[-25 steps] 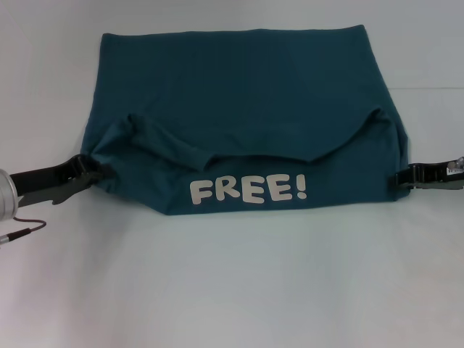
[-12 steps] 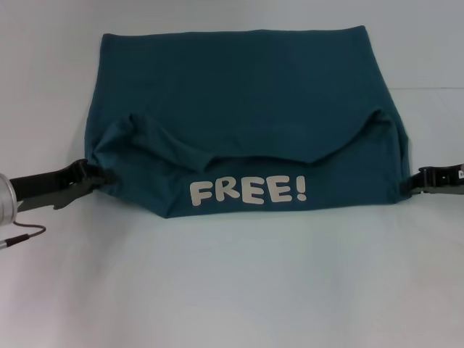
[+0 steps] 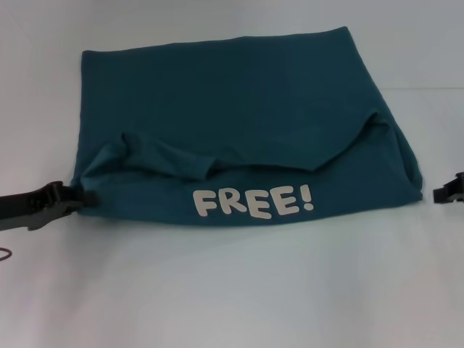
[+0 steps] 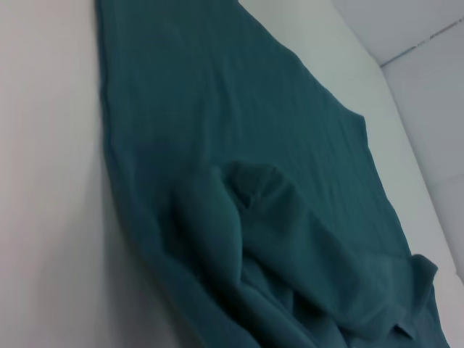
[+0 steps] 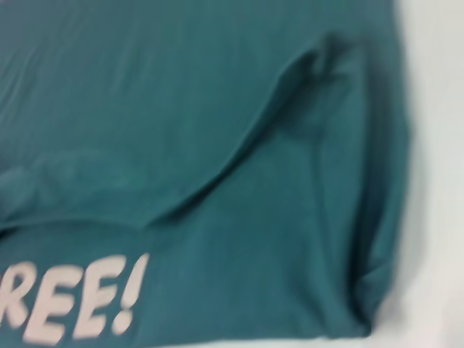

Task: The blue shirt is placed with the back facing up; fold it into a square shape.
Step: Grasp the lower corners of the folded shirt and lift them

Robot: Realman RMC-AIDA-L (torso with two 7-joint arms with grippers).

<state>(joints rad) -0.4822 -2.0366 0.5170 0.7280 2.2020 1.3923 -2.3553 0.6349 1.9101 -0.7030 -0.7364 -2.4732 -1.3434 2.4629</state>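
Note:
My right gripper should open, reach in over the cloth (image 3: 404,188) and take hold there before both grippers fold, because it is short of the blue shirt's near corner (image 3: 417,196).
The blue shirt (image 3: 239,109) lies flat on the white table (image 3: 232,290). Its near part is folded back over it, so the white lettering "FREE!" (image 3: 254,202) faces up along the front edge. The turned-over sleeves bunch at both sides of the fold. My left gripper (image 3: 72,197) sits low at the shirt's near left corner, its tip touching the cloth. At the right edge of the head view, my right gripper (image 3: 444,190) is nearly shut and stands a little apart from the shirt's near right corner. The wrist views show the shirt (image 4: 239,217), its lettering (image 5: 65,297) and the white table.
The white table extends in front of the shirt and on both sides. A thin cable (image 3: 4,254) shows at the far left edge, below my left arm. A thin table seam (image 3: 428,88) runs beside the shirt on the right.
Both grippers have drawn outward. The right one has come off the shirt's right corner. The shirt now looks broader and sits slightly lower and skewed in the head view.

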